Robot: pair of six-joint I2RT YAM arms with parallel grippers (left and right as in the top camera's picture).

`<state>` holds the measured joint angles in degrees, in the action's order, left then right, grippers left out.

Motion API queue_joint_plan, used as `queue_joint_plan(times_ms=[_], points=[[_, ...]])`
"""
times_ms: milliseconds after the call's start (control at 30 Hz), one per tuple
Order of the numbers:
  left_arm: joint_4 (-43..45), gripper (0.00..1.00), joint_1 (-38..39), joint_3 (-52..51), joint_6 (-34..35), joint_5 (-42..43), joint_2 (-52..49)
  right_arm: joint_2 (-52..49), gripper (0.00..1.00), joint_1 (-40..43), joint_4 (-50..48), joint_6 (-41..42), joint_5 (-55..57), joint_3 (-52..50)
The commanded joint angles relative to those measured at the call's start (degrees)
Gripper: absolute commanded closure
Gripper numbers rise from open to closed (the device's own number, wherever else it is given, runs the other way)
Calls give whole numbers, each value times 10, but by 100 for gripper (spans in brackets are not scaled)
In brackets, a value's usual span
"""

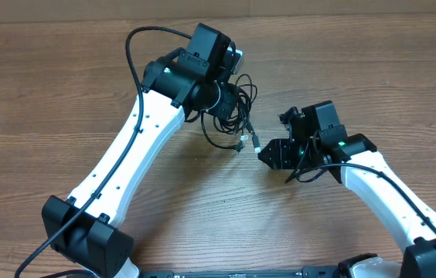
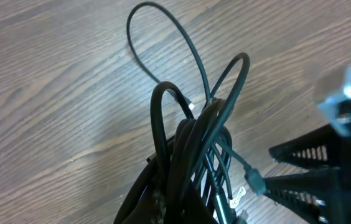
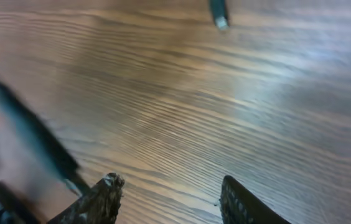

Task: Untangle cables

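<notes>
My right gripper keeps moving in until it closes on the hanging loops (image 1: 233,123), because my left gripper is holding the cables (image 1: 246,99) up next to my right gripper's open fingers.
The cables (image 1: 235,116) are a bunch of thin black cords, and my left gripper (image 1: 229,98) is shut on them above the table's middle. Loops hang from the grip, and two plug ends (image 1: 247,142) dangle low. In the left wrist view the cables (image 2: 194,137) rise from my left gripper (image 2: 182,214), whose jaws are buried in the bunch. A small plug (image 2: 254,181) hangs to the right. My right gripper (image 1: 267,154) is open just right of the plug ends. In its own view my right gripper (image 3: 170,194) has only bare wood between its fingers, with a plug tip (image 3: 219,14) far ahead.
The wooden table (image 1: 63,93) spreads on all sides. My right gripper's ribbed black fingers (image 2: 306,171) show at the right of the left wrist view, close to the hanging plug. A blurred dark cord (image 3: 32,134) crosses the left of the right wrist view.
</notes>
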<state>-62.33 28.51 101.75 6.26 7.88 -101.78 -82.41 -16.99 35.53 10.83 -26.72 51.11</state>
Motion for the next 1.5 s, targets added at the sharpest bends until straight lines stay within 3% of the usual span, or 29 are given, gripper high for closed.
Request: queue_joint_plan(times_ms=[0, 233, 433, 800, 933, 1000, 1200, 1467], points=[[-8, 96, 0, 20, -26, -4, 19, 32, 50, -1, -9, -24, -27, 37], [-25, 96, 0, 20, -31, 8, 19, 45, 49, -2, -24, -24, -29, 57], [-22, 96, 2, 20, -48, 130, 19, 47, 50, -2, -38, -24, -32, 57], [-20, 96, 24, 19, -48, 188, 19, 47, 73, -2, -104, -13, -49, 57], [-9, 96, 36, 19, -48, 191, 19, 46, 94, -2, -113, -3, -49, 57], [-6, 96, 36, 19, -48, 192, 19, 46, 96, -2, -107, 9, -54, 56], [-3, 96, 33, 19, -48, 153, 19, 46, 96, -2, -91, -68, -295, 56], [-2, 96, 28, 19, -48, 53, 19, 46, 96, -2, -90, -69, -403, 56]])
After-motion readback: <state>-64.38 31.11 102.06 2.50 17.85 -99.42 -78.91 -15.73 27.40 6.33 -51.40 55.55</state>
